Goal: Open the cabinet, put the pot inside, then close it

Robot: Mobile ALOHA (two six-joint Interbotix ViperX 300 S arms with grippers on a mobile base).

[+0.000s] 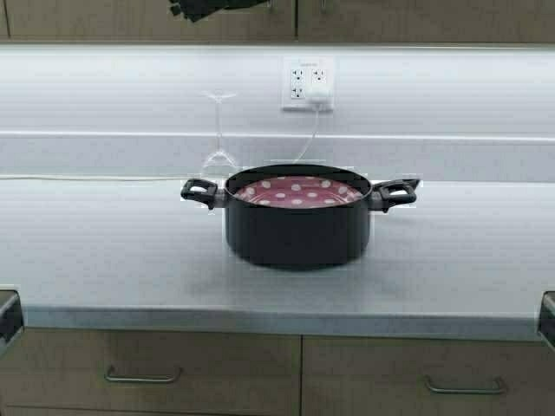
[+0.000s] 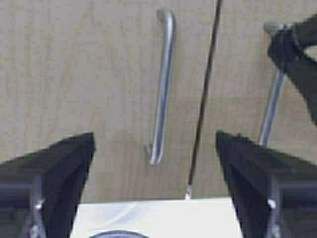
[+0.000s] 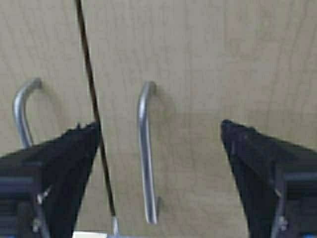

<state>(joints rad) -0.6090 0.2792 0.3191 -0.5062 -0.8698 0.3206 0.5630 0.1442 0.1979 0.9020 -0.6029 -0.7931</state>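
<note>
The silver handle is next to the seam (image 1: 297, 21) between the doors. Its tan door (image 1: 104, 21) will therefore swing outward from that seam when I pull.
The black pot (image 1: 297, 217), pink-red inside with white dots, stands on the grey countertop (image 1: 104, 251). The cabinet (image 1: 390, 17) hangs above it with both tan doors shut. My left gripper (image 1: 208, 7) is raised in front of the left door. In the left wrist view it (image 2: 154, 163) is open and empty, with the left door's silver handle (image 2: 163, 84) between its fingers but apart from them. My right gripper (image 3: 158, 158) is open and empty in front of the right door's handle (image 3: 146, 153). Part of it also shows in the left wrist view (image 2: 297, 44), beside that handle (image 2: 272, 109).
A clear stemmed glass (image 1: 219, 130) stands behind the pot by the backsplash. A wall socket with a white plug (image 1: 308, 84) and its cord hang behind. Base cupboards with bar handles (image 1: 143, 375) run below the counter's front edge.
</note>
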